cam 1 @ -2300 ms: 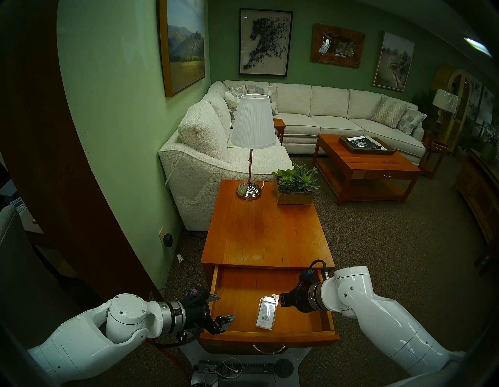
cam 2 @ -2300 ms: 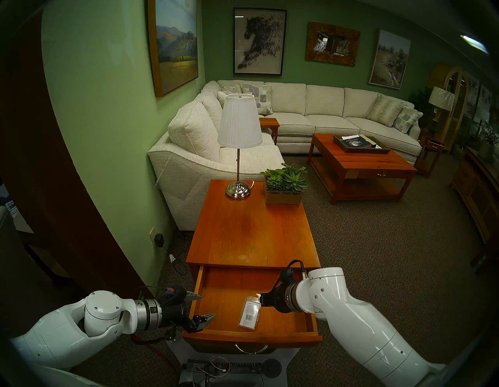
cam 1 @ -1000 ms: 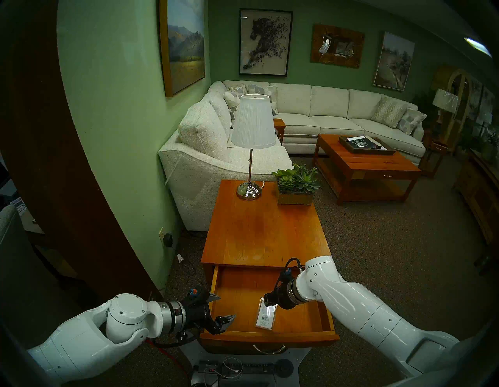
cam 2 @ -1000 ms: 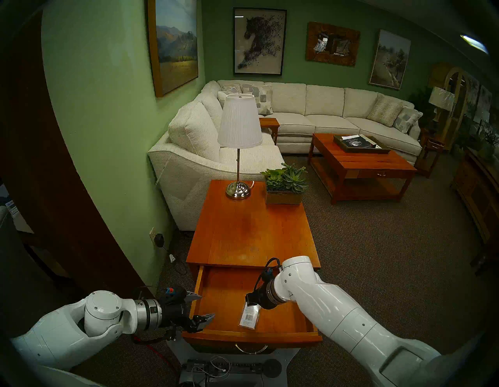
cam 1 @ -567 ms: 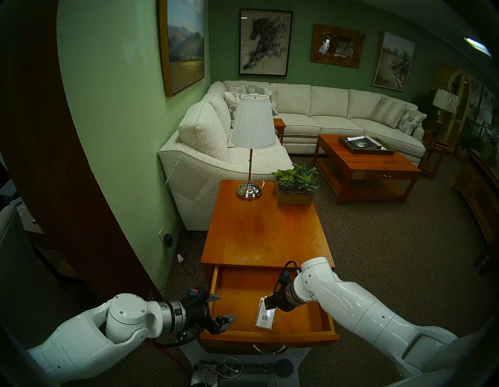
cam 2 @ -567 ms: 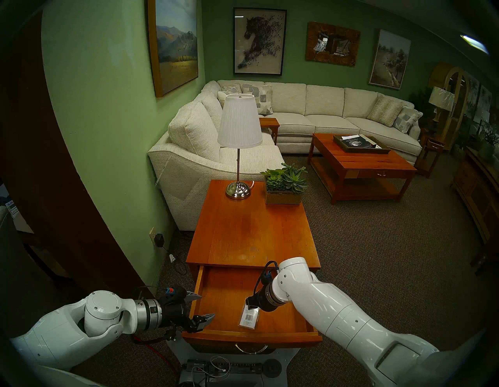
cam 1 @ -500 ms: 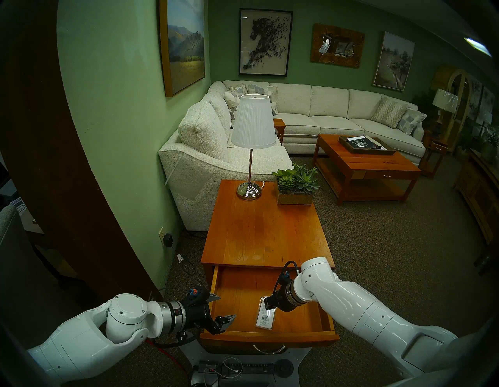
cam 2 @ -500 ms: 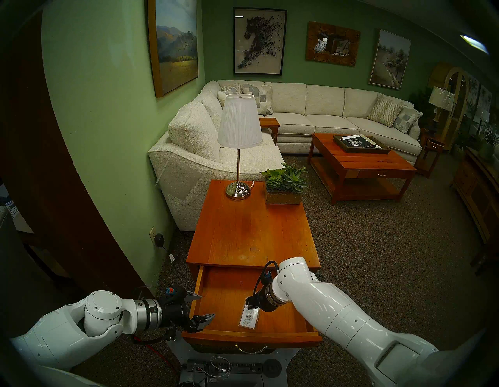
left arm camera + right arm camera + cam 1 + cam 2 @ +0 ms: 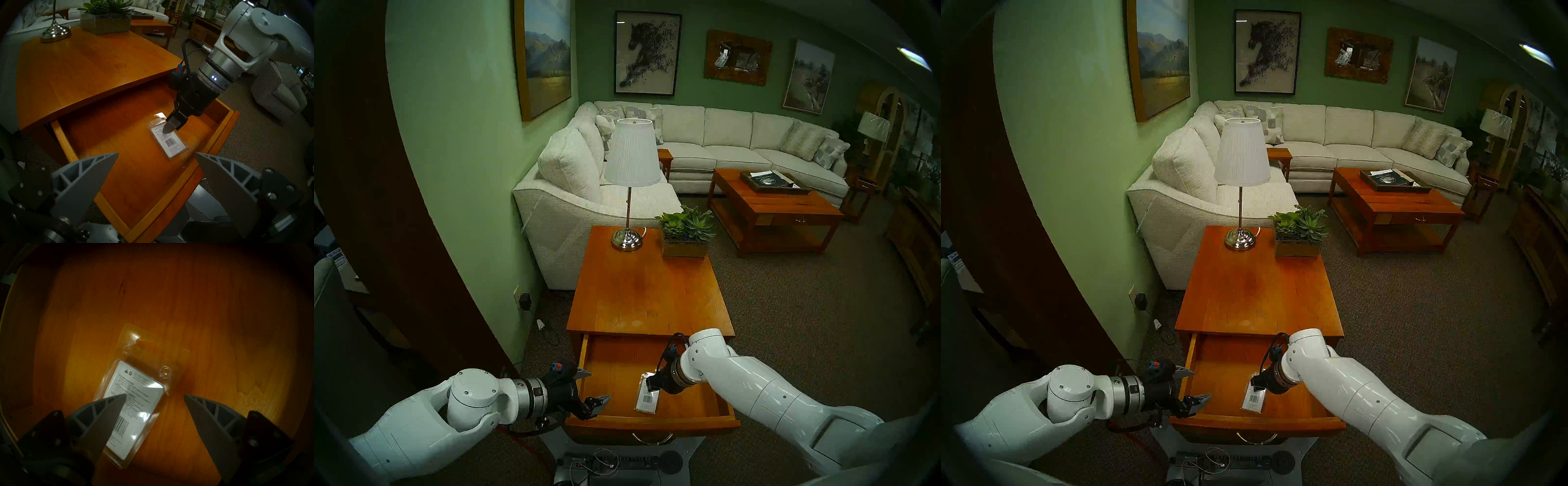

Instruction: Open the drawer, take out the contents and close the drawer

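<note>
The clear packet will keep stiff and flat as I lift it out, because a moulded rim goes around the white label.
The drawer of the lamp table is pulled out, its silver-coloured metal handle at the front. A flat clear packet with a white barcode label lies on the drawer floor, near the middle. My right gripper points down into the drawer, open. One finger is over the label, the other over bare wood beside the packet's edge. Whether a tip touches the packet I cannot tell. My left gripper hangs open at the drawer's front left corner, holding nothing.
On the table top stand a lamp and a succulent planter at the far end. A white sofa lies behind, a green wall on the left, a coffee table far right. A power strip sits below the drawer.
My right gripper has sunk a little lower over the packet and its wrist has come slightly nearer. The packet, the drawer and my left arm have not moved.
</note>
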